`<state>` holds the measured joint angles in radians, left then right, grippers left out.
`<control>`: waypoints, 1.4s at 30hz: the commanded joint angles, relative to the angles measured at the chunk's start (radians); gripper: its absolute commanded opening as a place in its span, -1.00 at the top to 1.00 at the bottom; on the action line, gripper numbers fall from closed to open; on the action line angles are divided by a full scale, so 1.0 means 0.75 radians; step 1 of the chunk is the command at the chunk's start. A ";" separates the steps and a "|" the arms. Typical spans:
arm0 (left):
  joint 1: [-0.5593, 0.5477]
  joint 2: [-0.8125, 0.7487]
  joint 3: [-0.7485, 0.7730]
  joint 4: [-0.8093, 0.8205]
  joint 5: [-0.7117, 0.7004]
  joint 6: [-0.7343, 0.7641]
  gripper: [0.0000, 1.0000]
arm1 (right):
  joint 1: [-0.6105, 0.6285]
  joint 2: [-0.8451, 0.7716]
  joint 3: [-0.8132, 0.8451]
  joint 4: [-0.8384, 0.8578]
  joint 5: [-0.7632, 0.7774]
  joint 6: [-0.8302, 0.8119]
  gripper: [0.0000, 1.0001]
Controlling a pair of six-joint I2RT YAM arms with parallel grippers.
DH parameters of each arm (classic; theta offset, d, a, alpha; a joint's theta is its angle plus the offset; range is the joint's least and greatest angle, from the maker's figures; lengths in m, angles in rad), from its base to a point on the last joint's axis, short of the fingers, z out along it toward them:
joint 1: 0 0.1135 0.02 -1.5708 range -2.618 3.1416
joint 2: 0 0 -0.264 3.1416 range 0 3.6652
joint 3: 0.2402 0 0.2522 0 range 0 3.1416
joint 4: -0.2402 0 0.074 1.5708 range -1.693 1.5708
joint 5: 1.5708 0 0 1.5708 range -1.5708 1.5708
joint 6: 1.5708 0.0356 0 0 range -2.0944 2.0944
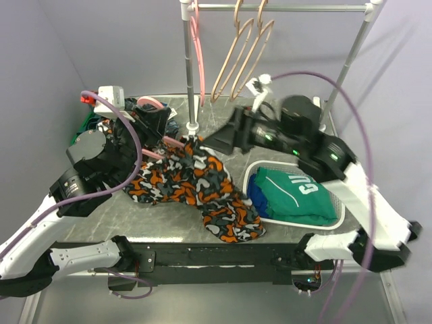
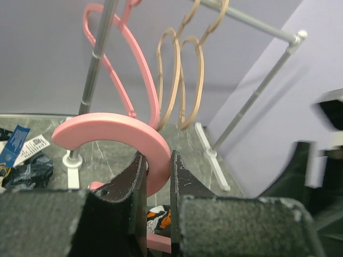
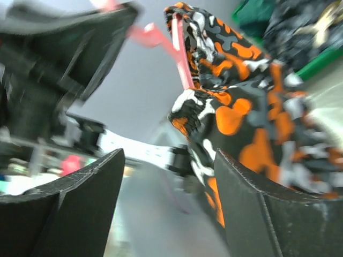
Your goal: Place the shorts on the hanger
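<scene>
The pink hanger's bar runs inside the camouflage shorts' waist (image 1: 192, 146), so the hanger (image 1: 173, 142) will ride along when I carry the shorts with my right gripper.
The camouflage shorts (image 1: 196, 182) lie spread over the table's middle, their top edge draped over the pink hanger (image 1: 174, 141). My left gripper (image 1: 162, 138) is shut on the hanger; the left wrist view shows the jaws (image 2: 158, 171) clamped on the curved pink hook (image 2: 118, 131), with a bit of the shorts (image 2: 158, 218) below. My right gripper (image 1: 210, 140) is open just right of the shorts' raised top. In the right wrist view its fingers (image 3: 169, 176) are wide apart and hold nothing, with the shorts (image 3: 241, 107) and a pink hanger bar (image 3: 179, 53) right ahead.
A clothes rack (image 1: 187, 67) stands at the back with another pink hanger (image 1: 197, 47) and beige hangers (image 1: 236, 61). A white basket (image 1: 260, 164) at the right holds a green jersey (image 1: 297, 192). Dark clothes (image 1: 101, 125) are piled at the back left.
</scene>
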<state>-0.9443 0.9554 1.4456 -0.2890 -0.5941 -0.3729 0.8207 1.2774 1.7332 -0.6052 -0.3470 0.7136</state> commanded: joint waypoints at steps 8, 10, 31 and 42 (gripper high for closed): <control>-0.005 -0.055 0.065 -0.165 0.203 -0.006 0.98 | 0.333 -0.317 -0.401 0.044 0.623 -0.710 -0.58; -0.005 -0.057 0.073 -0.187 0.234 -0.014 0.98 | 0.397 -0.247 -0.366 -0.011 0.775 -0.730 -0.58; -0.005 -0.073 0.014 -0.177 0.293 -0.020 0.98 | 0.589 -0.132 -0.396 0.032 0.743 -0.782 -0.58; -0.005 -0.084 -0.023 -0.161 0.295 -0.024 0.98 | 0.616 -0.265 -0.505 0.126 0.645 -0.712 -0.59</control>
<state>-0.9443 0.9115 1.4277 -0.5087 -0.3882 -0.3820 1.2743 1.1187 1.3617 -0.5777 0.1722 0.1551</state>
